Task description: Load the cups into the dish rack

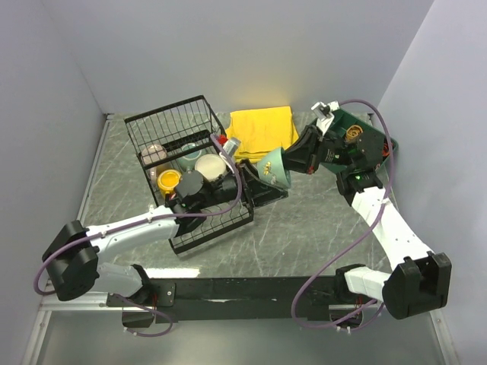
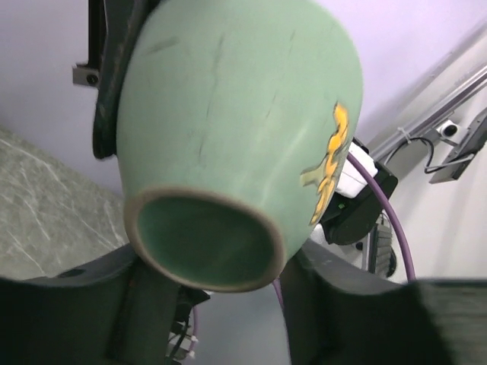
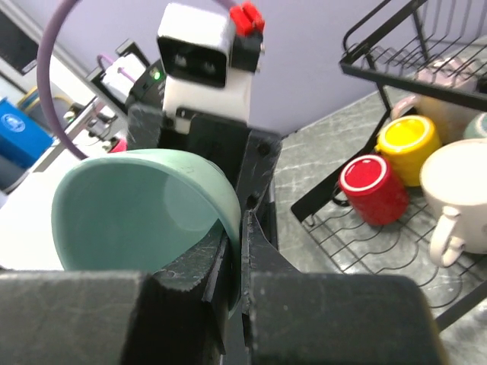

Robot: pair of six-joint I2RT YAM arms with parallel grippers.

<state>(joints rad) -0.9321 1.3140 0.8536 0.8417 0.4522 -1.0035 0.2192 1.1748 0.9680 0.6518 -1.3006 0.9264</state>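
Note:
Next, I open my right gripper, which holds the teal cup's rim [image 1: 288, 176], and back it off while my left gripper takes the handle to load the cup rim-down.
A teal cup [image 1: 275, 169] with a yellow motif hangs in the air to the right of the black wire dish rack [image 1: 175, 122]. My right gripper [image 1: 295, 158] is shut on its rim [image 3: 228, 220], one finger inside the cup [image 3: 137, 205] and one outside. My left gripper [image 1: 260, 179] reaches in from the rack side. Its fingers [image 2: 342, 304] flank the foot of the cup [image 2: 228, 114] closely; whether they press on it I cannot tell. In the rack lie a red cup [image 3: 373, 188], a yellow cup [image 3: 409, 141] and a cream cup [image 3: 456, 182].
A yellow cloth [image 1: 262, 129] lies to the right of the rack. A green divided tray [image 1: 369, 144] with a small brown item [image 1: 352, 135] sits at the back right under my right arm. Walls close in on three sides.

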